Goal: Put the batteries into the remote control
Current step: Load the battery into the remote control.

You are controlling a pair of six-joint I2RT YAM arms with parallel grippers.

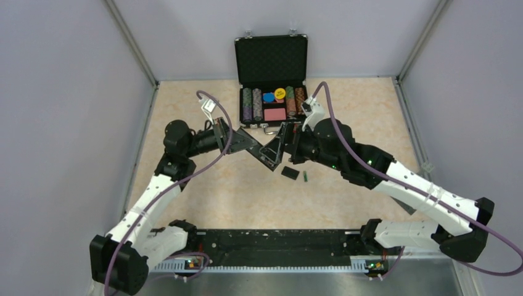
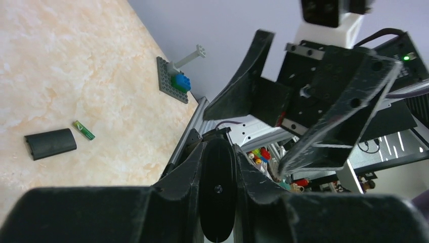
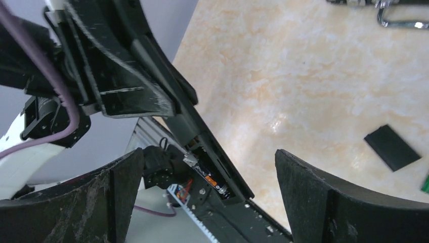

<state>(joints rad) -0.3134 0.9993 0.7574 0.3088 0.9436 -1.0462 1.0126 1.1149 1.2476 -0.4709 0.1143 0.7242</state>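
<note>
I can see the dark battery's silver end (image 3: 190, 160) poking up out of the remote control's hollow, so next my right gripper pushes that end in before it goes to get the green battery.
My left gripper (image 1: 243, 140) is shut on the remote control (image 1: 267, 156) and holds it tilted above the table. In the left wrist view the remote's end (image 2: 217, 195) sits pinched between the fingers (image 2: 184, 174). My right gripper (image 1: 285, 143) is open and close to the remote's free end. In the right wrist view its fingers (image 3: 119, 197) straddle the open battery recess (image 3: 215, 177), where one dark cell with an orange mark lies. One green battery (image 1: 305, 176) lies on the table beside the small black cover piece (image 1: 290, 172). Both also show in the left wrist view: battery (image 2: 83, 130), cover (image 2: 49, 143).
An open black case of coloured chips (image 1: 271, 80) stands at the back, just behind both grippers. A grey brick plate with a blue and green brick (image 2: 173, 81) shows in the left wrist view. Walls enclose the table on three sides.
</note>
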